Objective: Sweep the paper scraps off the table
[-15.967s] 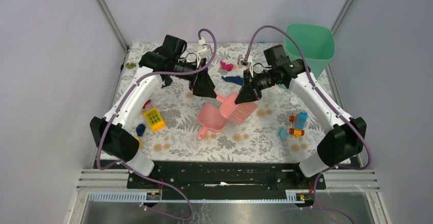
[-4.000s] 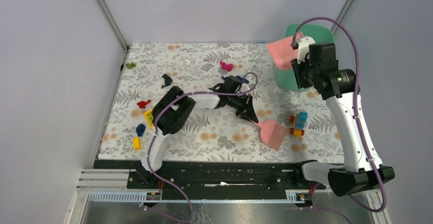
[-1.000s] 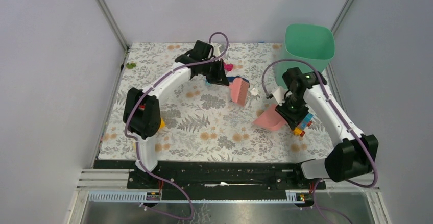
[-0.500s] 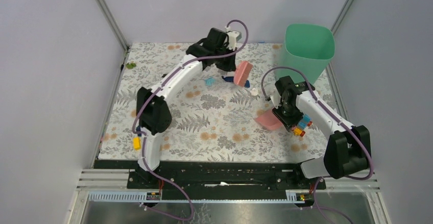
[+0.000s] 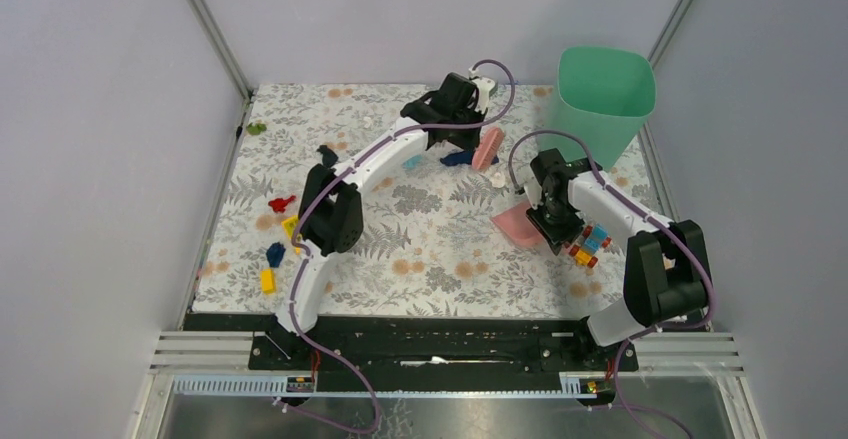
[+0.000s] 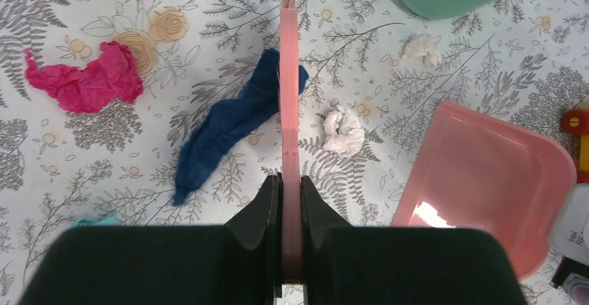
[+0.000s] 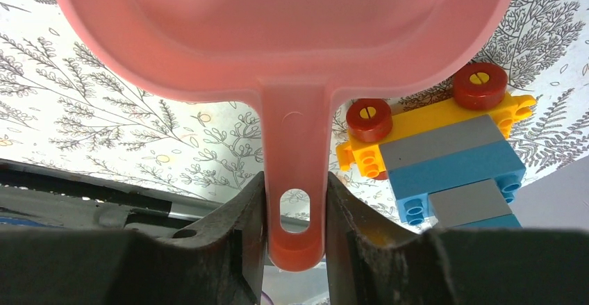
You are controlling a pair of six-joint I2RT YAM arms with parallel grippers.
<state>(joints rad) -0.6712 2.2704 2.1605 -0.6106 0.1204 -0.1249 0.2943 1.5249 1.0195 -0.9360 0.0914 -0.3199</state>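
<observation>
My left gripper should lift and sweep from the scrap's tail toward the dustpan, because most of the dark blue paper scrap is trailing behind the pink brush.
My left gripper is shut on a pink brush, held edge-on over the table at the far centre. Beside the brush lie a dark blue paper scrap, a magenta one and white wads. My right gripper is shut on the handle of the pink dustpan, which rests at the right. More paper scraps lie on the left: dark blue, red, dark blue; a cyan one sits near the brush.
A green bin stands at the far right corner. The multicoloured toy-brick vehicle sits right beside the dustpan handle. A yellow brick lies near the left front. The black rail runs along the near edge.
My left arm has swung the brush to the right, toward the green bin, past the dark blue scrap. My right gripper has shifted the dustpan slightly left, beside the toy vehicle.
</observation>
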